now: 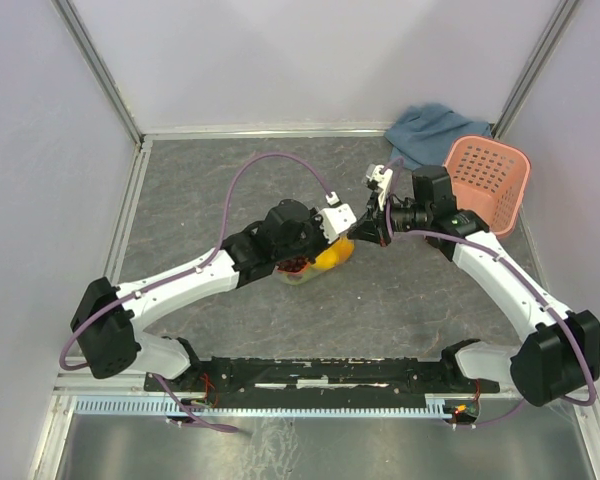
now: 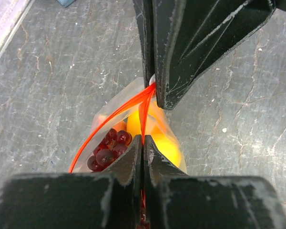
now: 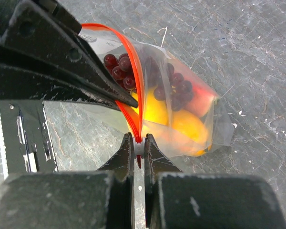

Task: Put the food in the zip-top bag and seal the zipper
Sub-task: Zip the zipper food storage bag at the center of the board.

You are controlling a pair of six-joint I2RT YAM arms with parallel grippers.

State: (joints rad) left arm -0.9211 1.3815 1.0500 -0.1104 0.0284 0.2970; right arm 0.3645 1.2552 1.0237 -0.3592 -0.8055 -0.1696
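The white slider (image 3: pixel 139 147) is covered by my right gripper's fingers, and my left gripper needs to pull it along the open zipper. So my right gripper should hold the zipper's short end (image 3: pixel 139 162).
The clear zip-top bag (image 1: pixel 320 262) is held up over the grey table between both grippers. Inside it are dark purple grapes (image 3: pixel 118 67), a yellow fruit (image 3: pixel 155 110), an orange fruit (image 3: pixel 193 128) and a reddish piece (image 3: pixel 202 101) blurred by the plastic. My left gripper (image 2: pixel 143 139) is shut on the red-orange zipper (image 2: pixel 109 121) partway along the mouth. My right gripper (image 3: pixel 139 143) is shut on the zipper's small white end piece (image 3: pixel 139 147). The strip bows open to the left of my left fingers. The two grippers almost touch in the top view, the left (image 1: pixel 337 224) beside the right (image 1: pixel 368 228).
A pink lattice basket (image 1: pixel 488 178) lies tipped at the back right, with a blue-grey cloth (image 1: pixel 430 125) behind it. Enclosure walls stand on three sides. A black rail (image 1: pixel 320 375) runs along the near edge between the arm bases.
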